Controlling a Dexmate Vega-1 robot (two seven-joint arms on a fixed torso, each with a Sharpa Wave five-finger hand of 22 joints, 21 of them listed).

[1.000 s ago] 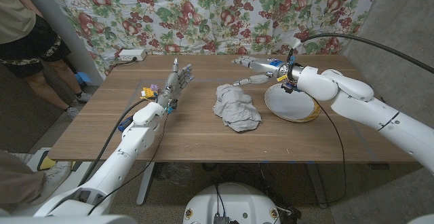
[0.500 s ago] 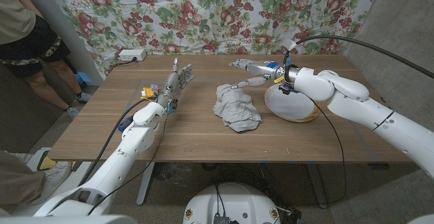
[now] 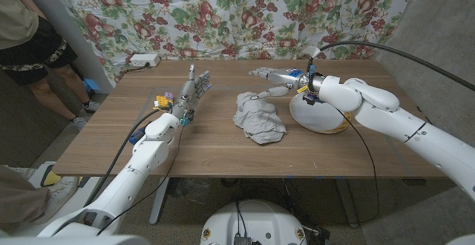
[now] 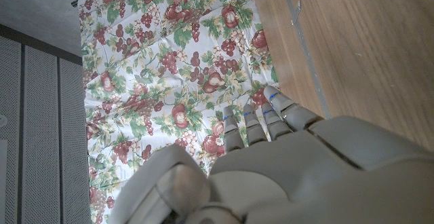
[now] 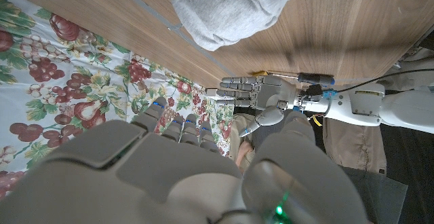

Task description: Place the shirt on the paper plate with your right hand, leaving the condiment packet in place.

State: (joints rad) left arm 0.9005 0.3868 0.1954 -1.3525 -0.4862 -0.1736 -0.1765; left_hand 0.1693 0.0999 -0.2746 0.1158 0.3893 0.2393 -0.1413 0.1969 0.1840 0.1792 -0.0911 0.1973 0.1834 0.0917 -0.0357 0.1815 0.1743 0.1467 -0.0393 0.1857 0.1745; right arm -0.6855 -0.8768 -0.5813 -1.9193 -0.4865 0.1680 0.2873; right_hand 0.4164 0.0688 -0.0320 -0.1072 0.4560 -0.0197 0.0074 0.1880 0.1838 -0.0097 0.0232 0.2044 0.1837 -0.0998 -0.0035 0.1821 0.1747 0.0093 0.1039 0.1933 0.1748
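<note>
The grey shirt (image 3: 260, 122) sits rumpled in a compact heap (image 3: 256, 110). I expect the shirt to stay bunched up and sag as one short clump when I lift it.
A crumpled grey shirt (image 3: 258, 117) lies mid-table, and its edge (image 5: 234, 3) also shows in the right wrist view. To its right sits the white paper plate (image 3: 319, 113), bare. My right hand (image 3: 276, 82) hovers just behind the shirt's far right corner with fingers spread toward the left, holding nothing; its back (image 5: 169, 163) shows in the right wrist view. On the table's left my left hand (image 3: 191, 90) (image 5: 258, 91) stands with fingers apart and nothing in it. A small yellow and purple item (image 3: 162, 98), possibly the condiment packet, sits beside the left wrist.
A white power strip (image 3: 143, 59) lies at the table's far left corner. A floral curtain (image 3: 245, 15) hangs behind the table. A person (image 3: 26, 30) stands at the far left. Bare wood (image 3: 223, 152) stretches in front of the shirt.
My right hand and forearm have shifted slightly left and down toward the shirt's far edge. The shirt, plate and left hand have not moved.
</note>
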